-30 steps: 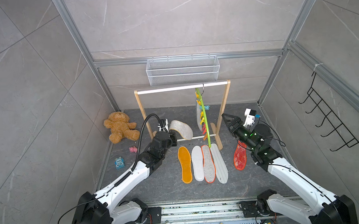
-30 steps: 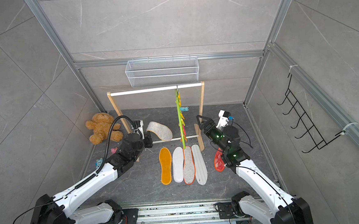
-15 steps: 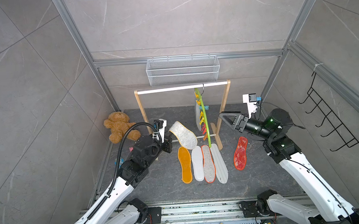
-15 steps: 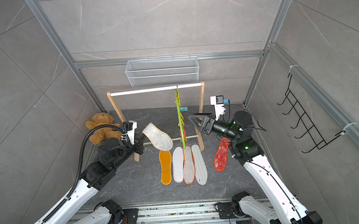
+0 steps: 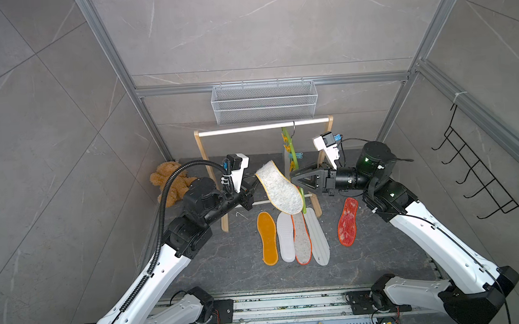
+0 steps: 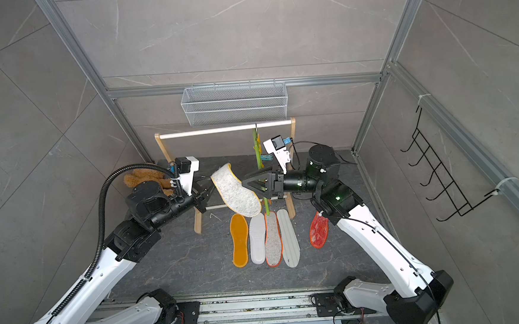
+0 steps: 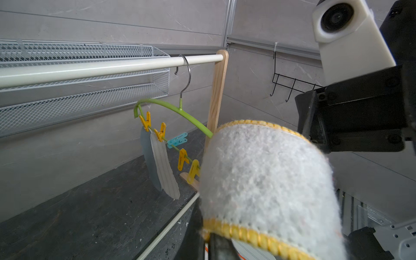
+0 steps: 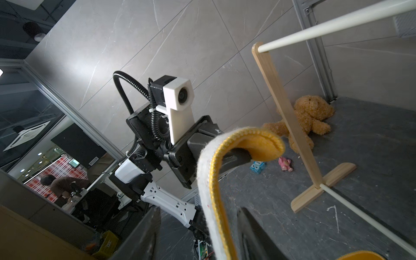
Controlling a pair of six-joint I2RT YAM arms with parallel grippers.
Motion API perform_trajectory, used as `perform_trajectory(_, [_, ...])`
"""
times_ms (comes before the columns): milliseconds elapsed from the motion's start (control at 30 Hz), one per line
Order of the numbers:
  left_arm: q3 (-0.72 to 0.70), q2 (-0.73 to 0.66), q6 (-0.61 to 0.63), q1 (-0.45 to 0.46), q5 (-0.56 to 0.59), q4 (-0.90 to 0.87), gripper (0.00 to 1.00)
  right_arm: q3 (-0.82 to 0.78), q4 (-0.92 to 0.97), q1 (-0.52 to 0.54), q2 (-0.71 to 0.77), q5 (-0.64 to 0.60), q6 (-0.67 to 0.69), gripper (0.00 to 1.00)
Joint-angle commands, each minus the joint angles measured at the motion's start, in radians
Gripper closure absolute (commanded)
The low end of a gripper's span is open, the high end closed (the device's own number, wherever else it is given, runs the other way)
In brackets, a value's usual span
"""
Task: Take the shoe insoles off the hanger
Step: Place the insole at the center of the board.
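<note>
Next, I pass the fuzzy white insole (image 5: 282, 190) to my right gripper, because the free floor (image 5: 331, 206) beside the red mesh insole is across the hanger from my left gripper.
My left gripper (image 5: 254, 181) (image 6: 208, 188) is shut on one end of a fuzzy white insole with a yellow stitched rim (image 5: 280, 187) (image 6: 235, 190) and holds it in the air in front of the rack. My right gripper (image 5: 294, 179) (image 8: 198, 236) is open; its jaws stand either side of the insole's long side edge (image 8: 215, 202), with a gap on each side. The lime-green hanger (image 5: 293, 154) (image 7: 171, 107) hangs from the white rail by its metal hook. A blue-grey insole (image 7: 146, 157) and a pale striped insole (image 7: 164, 166) are clipped to it. Several insoles lie on the floor, among them an orange-yellow one (image 5: 267, 238) and a red mesh one (image 5: 347, 222).
The wooden rack with its white rail (image 5: 262, 127) stands at the back, under a wire basket (image 5: 264, 102) on the wall. A teddy bear (image 5: 170, 186) sits in the back left corner, with two small toys (image 8: 257, 166) near it. Black wire hooks (image 5: 484, 170) hang on the right wall.
My left arm has lifted the fuzzy insole up and towards the right. My right arm has risen and swung to face it, its jaws around the insole's long side edge.
</note>
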State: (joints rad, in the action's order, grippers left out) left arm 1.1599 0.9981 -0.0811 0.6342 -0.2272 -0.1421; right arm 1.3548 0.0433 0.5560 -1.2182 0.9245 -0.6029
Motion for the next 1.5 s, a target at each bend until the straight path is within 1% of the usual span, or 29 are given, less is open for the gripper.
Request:
perform_trajectory(0, [0.035,0.008,-0.007,-0.003,-0.062,0.036,1.0,0.046,0.032,0.026,-0.014,0.02,0.043,0.47])
perform_trajectory(200, [0.032,0.009,-0.027,-0.004,-0.073,0.062,1.0,0.086,0.111,0.059,-0.054,-0.015,0.098,0.54])
perform_trajectory(300, [0.035,0.009,-0.031,-0.004,-0.077,0.067,1.0,0.09,0.12,0.068,-0.064,-0.035,0.105,0.54])
perform_trajectory(400, [0.033,0.007,-0.033,-0.004,-0.079,0.068,1.0,0.093,0.134,0.07,-0.072,-0.067,0.112,0.5])
perform_trajectory(467, [0.031,0.004,-0.032,-0.004,-0.079,0.069,1.0,0.095,0.139,0.07,-0.075,-0.079,0.116,0.53])
perform_trajectory(533, [0.027,0.0,-0.032,-0.004,-0.075,0.07,1.0,0.093,0.134,0.07,-0.073,-0.089,0.111,0.58])
perform_trajectory(633, [0.023,-0.003,-0.033,-0.004,-0.066,0.07,1.0,0.095,0.134,0.069,-0.067,-0.1,0.111,0.69])
perform_trajectory(767, [0.021,-0.007,-0.038,-0.004,-0.032,0.067,1.0,0.102,0.131,0.071,-0.062,-0.117,0.106,0.9])
perform_trajectory(800, [0.02,-0.009,-0.04,-0.004,-0.021,0.067,0.94,0.103,0.131,0.07,-0.062,-0.125,0.106,0.94])
perform_trajectory(833, [0.018,-0.01,-0.043,-0.004,-0.005,0.068,0.77,0.104,0.128,0.07,-0.061,-0.128,0.106,0.98])
perform_trajectory(867, [0.018,-0.013,-0.047,-0.004,0.012,0.068,0.57,0.105,0.125,0.07,-0.059,-0.132,0.107,1.0])
perform_trajectory(900, [0.016,-0.016,-0.051,-0.004,0.032,0.068,0.43,0.104,0.123,0.07,-0.055,-0.14,0.107,1.0])
perform_trajectory(933, [0.015,-0.019,-0.056,-0.004,0.054,0.066,0.32,0.103,0.12,0.07,-0.051,-0.149,0.109,1.0])
perform_trajectory(967, [0.012,-0.023,-0.057,-0.003,0.074,0.066,0.25,0.102,0.113,0.071,-0.045,-0.157,0.11,1.0])
perform_trajectory(1000, [0.008,-0.026,-0.057,-0.004,0.091,0.064,0.01,0.1,0.109,0.07,-0.039,-0.163,0.112,1.0])
perform_trajectory(1033, [0.006,-0.031,-0.059,-0.003,0.115,0.062,0.0,0.099,0.105,0.07,-0.031,-0.173,0.115,1.0])
perform_trajectory(1200, [-0.02,-0.052,-0.071,-0.003,0.261,0.044,0.0,0.102,0.099,0.07,0.014,-0.229,0.144,1.0])
perform_trajectory(1300, [-0.04,-0.06,-0.081,-0.004,0.335,0.03,0.0,0.123,0.139,0.069,0.043,-0.298,0.197,1.0])
perform_trajectory(1400, [-0.071,-0.065,-0.109,-0.004,0.399,0.016,0.0,0.145,0.199,0.067,0.081,-0.416,0.268,1.0])
perform_trajectory(1467, [-0.105,-0.07,-0.138,-0.008,0.434,0.016,0.01,0.147,0.226,0.065,0.118,-0.522,0.313,1.0])
